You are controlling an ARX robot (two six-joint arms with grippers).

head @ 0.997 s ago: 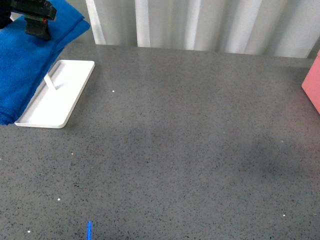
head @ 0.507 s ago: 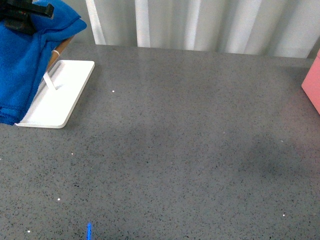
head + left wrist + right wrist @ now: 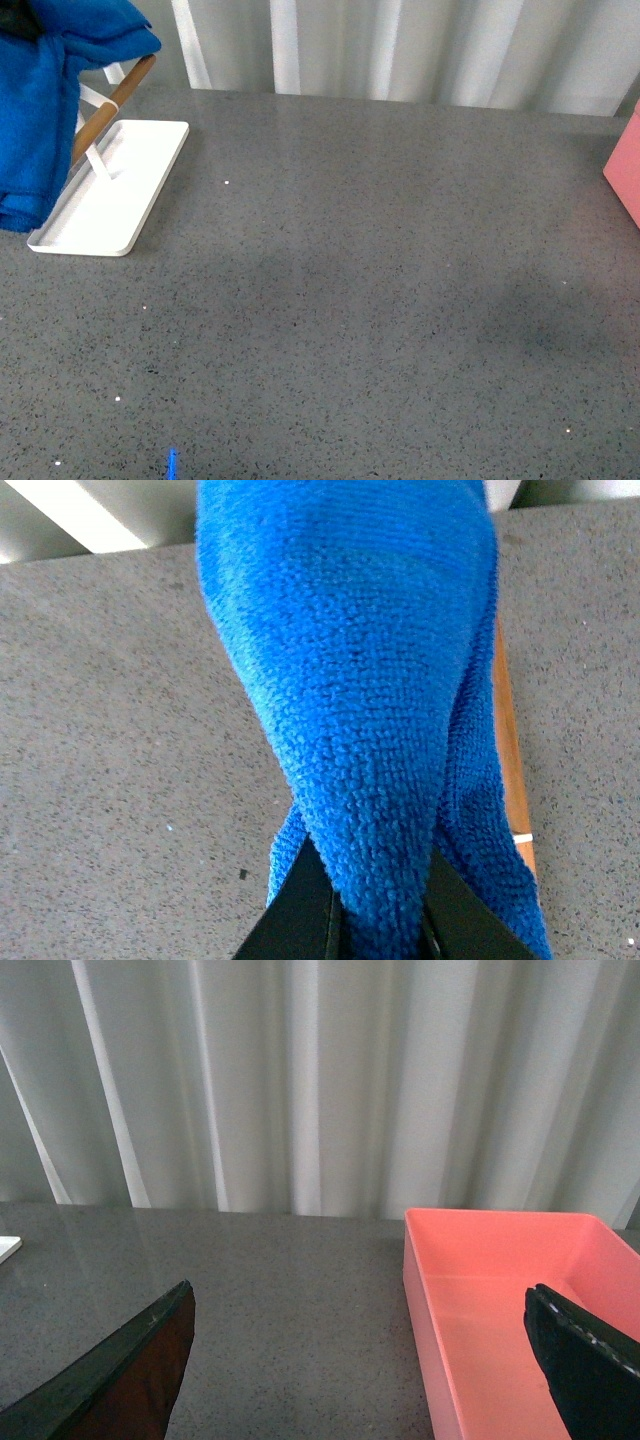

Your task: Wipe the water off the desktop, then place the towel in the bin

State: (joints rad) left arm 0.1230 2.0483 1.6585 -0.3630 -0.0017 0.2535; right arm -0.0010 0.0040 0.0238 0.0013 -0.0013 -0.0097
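The blue towel [image 3: 345, 630] spreads out limply from a narrow pinch [image 3: 385, 912], so it will sag into a bunched pile when I put it in the bin.
The blue towel [image 3: 40, 100] hangs at the far left of the front view, lifted above the white tray; its lower end still reaches down by the tray's near end. My left gripper [image 3: 375, 920] is shut on the towel [image 3: 370, 680], which hangs between its two black fingers; only a bit of the gripper itself shows in the front view, at the top left corner. The grey speckled desktop [image 3: 380, 300] fills the front view. A corner of the pink bin [image 3: 625, 170] shows at the right edge. My right gripper [image 3: 370, 1360] is open, its jaws wide apart, over the desktop and the bin [image 3: 500, 1300], which looks empty.
A flat white tray [image 3: 120, 200] with a wooden bar [image 3: 110, 105] on white posts stands at the far left of the desktop. The wooden bar [image 3: 510, 770] also shows beside the towel in the left wrist view. White pleated curtains [image 3: 400, 45] hang behind the desktop.
The towel has risen and moved left off the tray, which uncovers the wooden bar. The black left gripper has gone mostly out of the front view at the top left.
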